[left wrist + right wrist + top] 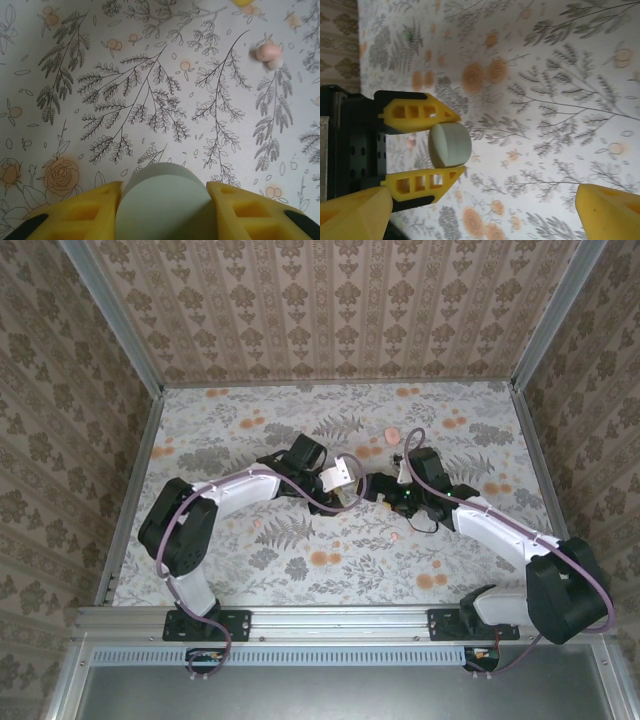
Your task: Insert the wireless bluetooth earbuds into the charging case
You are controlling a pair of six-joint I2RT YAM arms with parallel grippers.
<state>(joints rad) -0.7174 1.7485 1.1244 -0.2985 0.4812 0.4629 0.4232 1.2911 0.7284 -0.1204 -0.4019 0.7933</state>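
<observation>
My open right gripper should take over the case (pixel 458 144) before the earbuds go in, since my left gripper's fingers are lying across the closed case's seam (pixel 447 145).
My left gripper (pixel 164 200) is shut on a pale mint round charging case (pixel 165 207), held between its yellow fingers (pixel 85 212) above the floral cloth. In the right wrist view the same case (pixel 451 145) sits closed between the left gripper's fingers (pixel 417 112). A pale pink earbud (pixel 267 51) with a whitish tip lies on the cloth ahead and to the right of the case. My right gripper (pixel 480 220) is open wide with nothing between its fingers (pixel 610 212), facing the left gripper (pixel 350 498) at the table's middle. The right gripper (pixel 383 487) stands just right of it.
A pink round object (pixel 393 434) lies behind the two grippers. A small pink speck (pixel 395 537), perhaps an earbud, lies in front of the right arm. Metal rails (pixel 130 490) and patterned walls bound the floral table on three sides.
</observation>
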